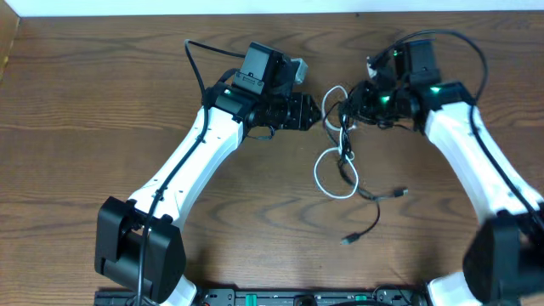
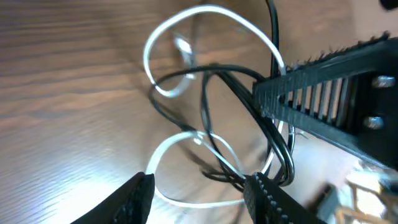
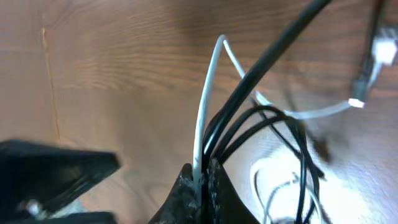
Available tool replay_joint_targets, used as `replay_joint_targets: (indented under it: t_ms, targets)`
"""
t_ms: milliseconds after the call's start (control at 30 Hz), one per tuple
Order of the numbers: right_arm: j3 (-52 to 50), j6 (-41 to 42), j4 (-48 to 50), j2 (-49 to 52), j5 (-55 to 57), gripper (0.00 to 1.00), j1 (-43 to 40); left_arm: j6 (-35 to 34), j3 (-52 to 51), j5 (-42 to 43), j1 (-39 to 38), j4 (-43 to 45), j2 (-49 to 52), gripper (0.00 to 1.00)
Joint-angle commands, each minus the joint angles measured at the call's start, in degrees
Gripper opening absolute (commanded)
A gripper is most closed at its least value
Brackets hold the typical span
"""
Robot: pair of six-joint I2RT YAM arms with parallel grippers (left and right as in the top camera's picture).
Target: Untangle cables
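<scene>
The black strands of cable (image 2: 263,122) will slip free of the white cable when the left gripper pulls, since the white cable hangs in wide, loose loops (image 2: 147,55).
The cables (image 1: 340,153) lie tangled at the table's middle, one white cable (image 1: 320,177) looped among black cables (image 1: 371,223). My right gripper (image 1: 351,105) holds the top of the bundle. In the right wrist view it (image 3: 202,175) is shut on the white strand (image 3: 208,106) and several black strands (image 3: 261,68). My left gripper (image 1: 317,111) faces it from the left, close to the bundle. In the left wrist view the left gripper (image 2: 202,190) stands open, with a white loop (image 2: 186,146) and black strands (image 2: 214,106) lying in front of its fingers, none of them held.
Two black plug ends (image 1: 400,194) (image 1: 348,240) trail toward the table's front. A white plug (image 3: 384,53) lies on the wood in the right wrist view. The right gripper's ribbed finger (image 2: 323,93) crosses the left wrist view. Thick arm wires (image 1: 200,59) arch at the back.
</scene>
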Motion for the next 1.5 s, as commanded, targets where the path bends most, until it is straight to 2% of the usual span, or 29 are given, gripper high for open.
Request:
replay_joint_targets:
  t_ms: [0,333,467,600,700,800,833,1033,1133,1267,1467]
  targets:
    - [0.2,-2.8,-1.7,-2.3,1.3,0.01,0.3,7.0,0.3,10.3,0.1,-0.5,0.6,0.52]
    - [0.2,-2.8,-2.2,-3.1,-0.9,0.01,0.2,4.3,-0.5,11.0,-0.3,-0.9,6.1,0.53]
    - [0.2,-2.8,-2.4,-3.1,-0.8,0.01,0.2,3.5,-0.5,15.3,-0.6,3.2,7.9,0.53]
    - [0.2,-2.8,-3.1,-3.1,1.1,0.01,0.2,-1.0,-0.5,15.8,-0.6,7.4,8.0,0.53]
    - [0.2,-2.6,-3.5,-3.1,4.3,0.01,0.1,-1.1,-0.5,21.1,-0.6,9.6,8.0,0.52]
    - [0.2,0.5,-4.0,-3.0,8.7,0.01,0.1,-0.8,-0.5,26.3,-0.6,9.9,8.0,0.51]
    - [0.2,2.9,-4.1,-3.0,10.2,0.01,0.1,-0.3,-0.5,27.4,-0.6,9.8,8.0,0.46]
    - [0.2,8.5,-4.5,-3.0,12.9,0.01,0.2,0.7,-0.5,27.7,-1.0,10.1,8.0,0.43]
    - [0.2,8.9,-4.6,-3.0,12.7,0.01,0.2,0.9,-0.5,24.0,-2.3,9.9,8.0,0.43]
    - [0.2,8.9,-5.0,-3.0,12.2,0.01,0.1,0.8,-0.5,14.3,-5.5,9.8,8.0,0.41]
    - [0.2,8.9,-5.2,-3.0,11.8,0.01,0.1,-0.3,-0.5,-0.9,-10.9,9.9,8.0,0.33]
